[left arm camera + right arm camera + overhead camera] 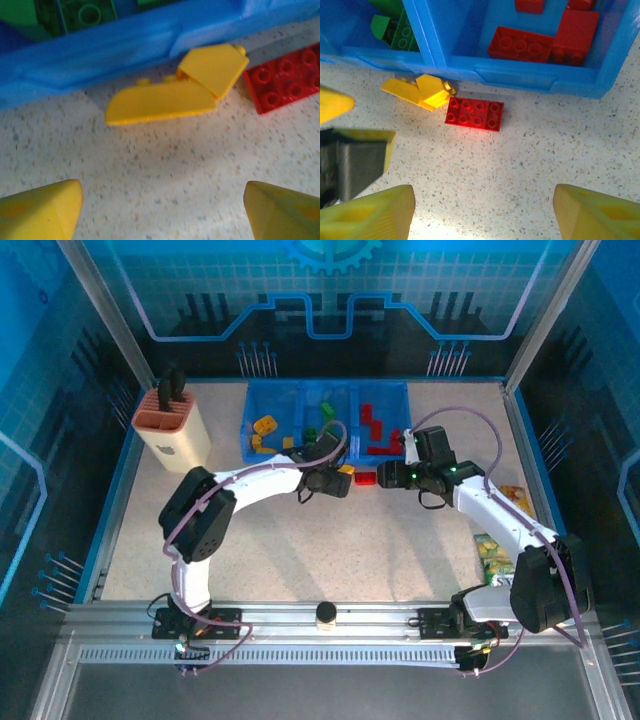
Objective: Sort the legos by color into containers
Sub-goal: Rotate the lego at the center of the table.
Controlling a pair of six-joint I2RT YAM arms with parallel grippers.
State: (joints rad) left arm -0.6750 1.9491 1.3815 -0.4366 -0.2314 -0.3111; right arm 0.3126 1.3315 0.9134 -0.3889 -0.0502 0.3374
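The yellow bricks crowd the red brick's end (451, 106) beside my left gripper, so my right gripper should wait while my left gripper takes the curved yellow brick (159, 103) first.
Two yellow bricks (165, 97) and a red flat brick (474, 113) lie on the table just in front of the blue three-bin tray (330, 398). From above, the yellow bricks (346, 470) and the red brick (366, 479) sit between the two grippers. My left gripper (162, 205) is open, a short way back from the yellow bricks with bare table between its fingers. My right gripper (485, 210) is open too, just to the right of the red brick. The bins hold yellow bricks (263, 427) on the left, green bricks (395, 27) in the middle and red bricks (540, 35) on the right.
A beige holder with a terracotta top (172, 425) stands at the far left. Yellow-green snack packets (492, 550) lie at the right edge by the right arm. The left gripper's fingers (355, 150) show at the left of the right wrist view.
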